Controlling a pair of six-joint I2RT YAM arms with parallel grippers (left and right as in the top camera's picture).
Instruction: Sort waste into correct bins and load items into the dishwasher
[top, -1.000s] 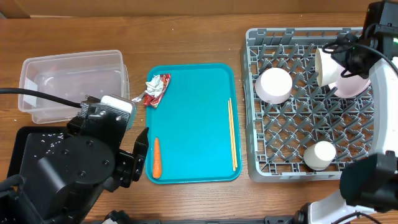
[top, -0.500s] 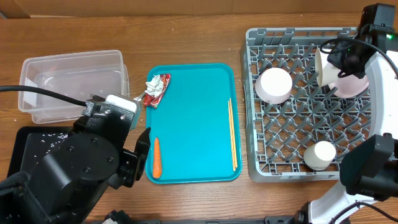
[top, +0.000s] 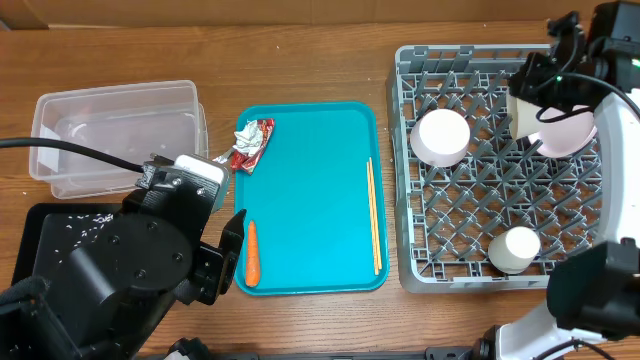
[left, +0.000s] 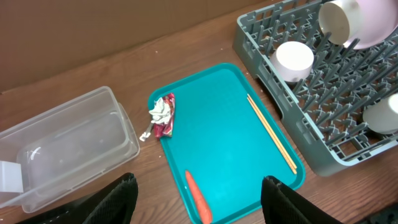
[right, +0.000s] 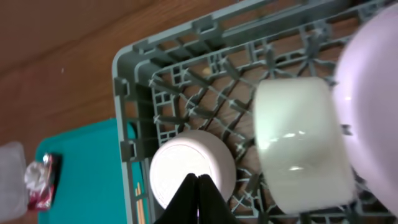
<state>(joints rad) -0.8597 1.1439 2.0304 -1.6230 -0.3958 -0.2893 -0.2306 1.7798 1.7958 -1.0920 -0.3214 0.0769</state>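
Note:
Next, my right gripper tips the bowl (top: 521, 118), since it leans on its side against the plate, face down beside the upturned bowl before going for the chopsticks.
A red-and-white wrapper (top: 252, 143) (left: 163, 114) lies at the teal tray's back left corner. An orange carrot (top: 252, 252) (left: 199, 202) lies at its front left, and chopsticks (top: 373, 215) (left: 272, 133) along its right side. My left gripper (top: 226, 250) (left: 199, 186) is open and empty above the carrot. My right gripper (top: 535, 80) (right: 198, 180) is shut and empty over the grey rack (top: 500, 215) (right: 134, 93). The rack holds an upturned bowl (top: 441, 137) (right: 211, 165), a bowl on its side (top: 522, 105) (right: 298, 149), a plate (top: 565, 138) and a cup (top: 514, 249).
The clear tub (top: 115, 135) (left: 62, 155) stands at the back left. The black tray (top: 40, 240) with rice scraps (top: 75, 228) lies in front of it, mostly under my left arm. The teal tray (top: 310, 200) lies between tub and rack.
My right gripper has shifted slightly over the back of the rack, away from the plate. My left arm has edged a little toward the teal tray.

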